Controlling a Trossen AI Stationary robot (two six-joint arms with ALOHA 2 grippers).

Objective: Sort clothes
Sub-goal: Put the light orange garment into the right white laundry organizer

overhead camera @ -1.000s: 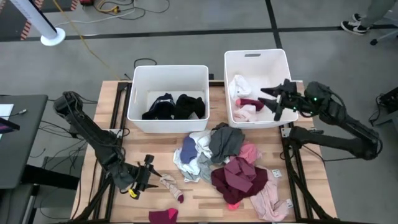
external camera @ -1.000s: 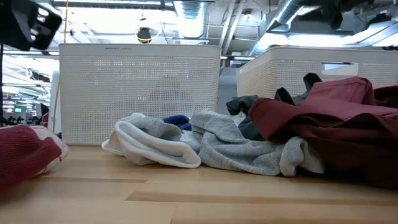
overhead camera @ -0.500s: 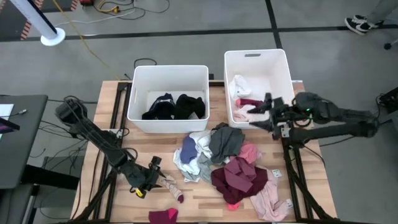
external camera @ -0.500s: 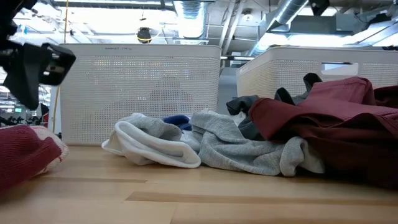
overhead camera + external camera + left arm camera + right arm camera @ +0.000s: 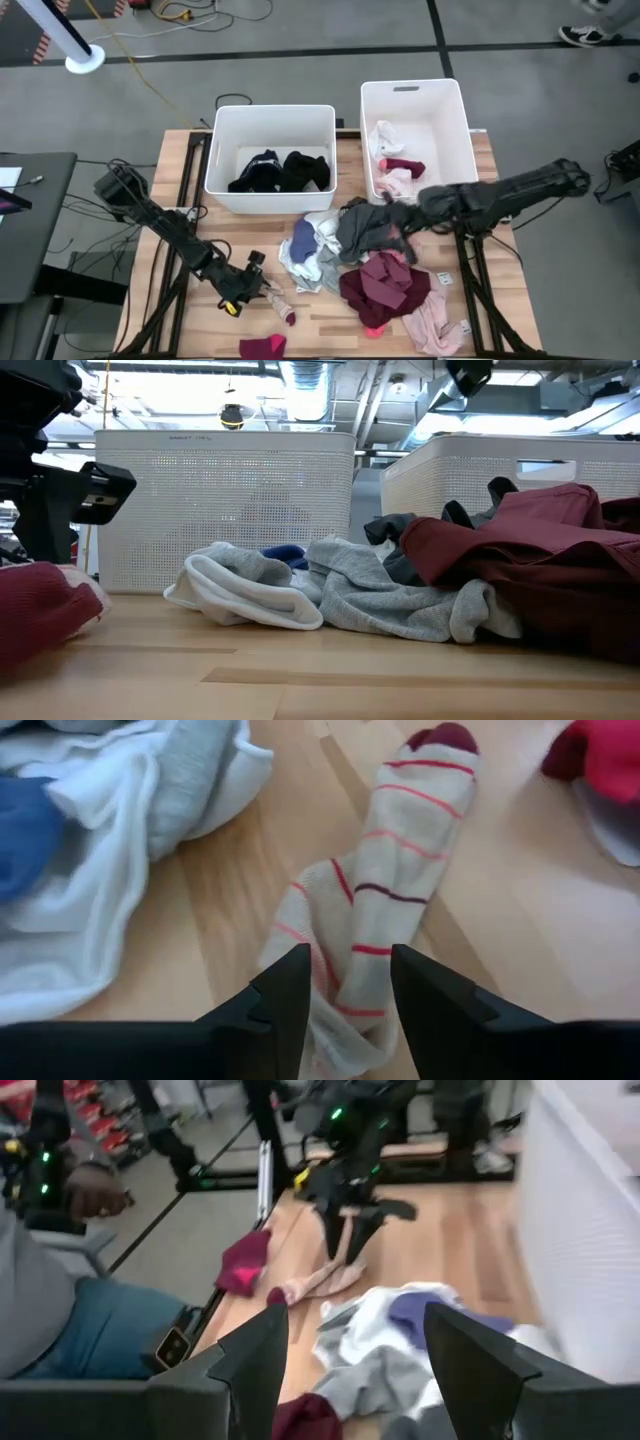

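Observation:
My left gripper should pinch the beige sock (image 5: 279, 303) by its striped middle (image 5: 371, 950) and hand it to my right gripper, because the sock lies far from the bin with pink clothes.
A beige sock with red stripes (image 5: 370, 870) lies flat on the wooden table (image 5: 200, 330) at the near left, its maroon toe (image 5: 290, 318) pointing away from my left gripper (image 5: 255, 283). That gripper is open and stands astride the sock's cuff end. A pile of clothes sits mid-table: a grey piece (image 5: 365, 225), white and blue ones (image 5: 310, 248), a maroon one (image 5: 385, 285) and a pink one (image 5: 435, 322). My right gripper (image 5: 397, 222) hovers open over the grey piece, holding nothing (image 5: 352, 1325). My left gripper has its two fingers (image 5: 290, 995) set on the sock's cuff end (image 5: 350, 990), one at each long edge. They come slanting down from the table's left and lie along the sock. The sock is flat on the table and not gathered between them.
Two white bins stand at the far side: the left one (image 5: 270, 118) holds black clothes, the right one (image 5: 455, 130) holds white, pink and maroon ones. A maroon piece (image 5: 262, 347) lies at the near edge. A person (image 5: 60, 1310) sits at the table's near side.
My left gripper has come down and moved right onto the sock's cuff end. My right gripper has swung from over the right bin toward the near left and dipped, and is now over the grey piece in the pile. The clothes have not moved.

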